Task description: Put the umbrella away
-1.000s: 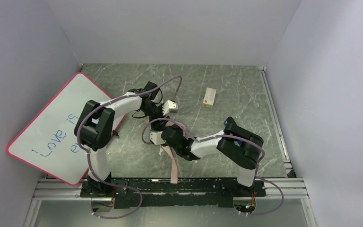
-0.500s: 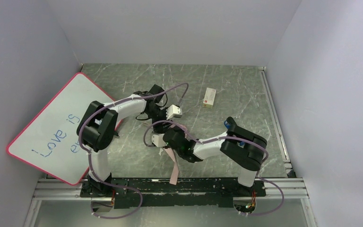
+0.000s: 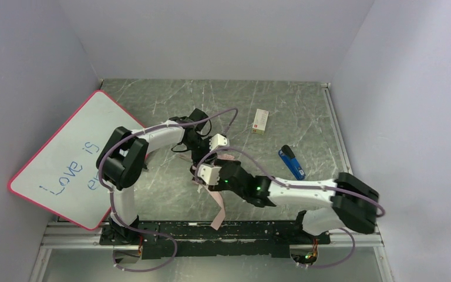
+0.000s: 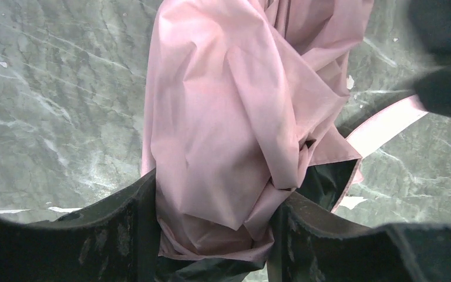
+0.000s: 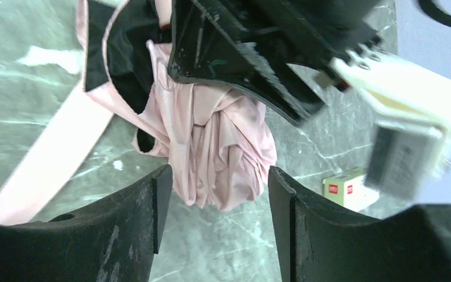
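The robot's left gripper is pinching the bundle while the strap trails loose [image 3: 218, 202] toward the table's near edge, so the right gripper should move back and pull the strap's end [image 3: 217, 224] tight.
The umbrella [image 4: 223, 117] is a crumpled bundle of pale pink fabric with black inner patches, lying on the marble table. My left gripper [image 4: 214, 194] is shut on the bundle's near end, with fabric filling the gap between both fingers. In the top view the left gripper [image 3: 202, 144] sits mid-table, and most of the umbrella [image 3: 226, 157] is hidden under the two wrists. My right gripper [image 5: 214, 182] is open. The umbrella's loose end [image 5: 223, 158] lies just ahead of its tips, untouched. The pink strap [image 3: 217, 205] trails toward the near edge.
A pink-framed whiteboard [image 3: 64, 158] leans at the left. A small white box with red marks [image 3: 261, 121] lies behind the grippers and shows in the right wrist view as the box [image 5: 346, 191]. A blue object [image 3: 290, 163] lies right of centre.
My right gripper has opened off the umbrella, and its arm has risen and stretched out with the elbow swung right, uncovering the blue object. The left gripper has shifted slightly right, still holding the fabric.
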`<state>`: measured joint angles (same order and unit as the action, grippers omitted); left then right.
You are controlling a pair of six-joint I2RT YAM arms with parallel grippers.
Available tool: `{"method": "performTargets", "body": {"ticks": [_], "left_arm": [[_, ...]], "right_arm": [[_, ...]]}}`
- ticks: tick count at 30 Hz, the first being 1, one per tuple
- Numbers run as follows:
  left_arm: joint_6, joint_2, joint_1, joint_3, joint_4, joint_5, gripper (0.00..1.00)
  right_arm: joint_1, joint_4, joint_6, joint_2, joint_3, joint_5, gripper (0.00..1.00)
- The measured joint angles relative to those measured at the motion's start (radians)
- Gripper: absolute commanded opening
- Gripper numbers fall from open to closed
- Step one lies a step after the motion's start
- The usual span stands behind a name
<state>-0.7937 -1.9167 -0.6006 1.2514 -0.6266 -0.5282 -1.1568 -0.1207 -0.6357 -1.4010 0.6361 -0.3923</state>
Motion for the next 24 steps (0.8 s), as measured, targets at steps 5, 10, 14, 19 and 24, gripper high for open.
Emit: {"method": "performTargets", "body": {"ticks": [5,10,14,19,24], "left_arm": [[0.011,0.009,-0.004,-0.012,0.017,0.016,0.05],[0.027,0.017,-0.009,-0.023,0.033,0.037,0.05],[0.037,0.018,-0.012,-0.023,0.037,0.054,0.05],[0.052,0.021,-0.012,-0.029,0.049,0.063,0.05],[0.062,0.033,-0.013,-0.047,0.071,0.069,0.05]], "right_arm": [[-0.006,0.045,0.173,0.231,-0.051,0.046,0.64],[-0.006,0.085,0.46,0.396,-0.071,0.056,0.63],[-0.006,0.134,0.759,0.418,-0.072,0.057,0.62],[-0.011,0.181,1.091,0.358,-0.117,0.072,0.6],[-0.082,0.206,1.329,0.274,-0.167,0.041,0.61]]}}
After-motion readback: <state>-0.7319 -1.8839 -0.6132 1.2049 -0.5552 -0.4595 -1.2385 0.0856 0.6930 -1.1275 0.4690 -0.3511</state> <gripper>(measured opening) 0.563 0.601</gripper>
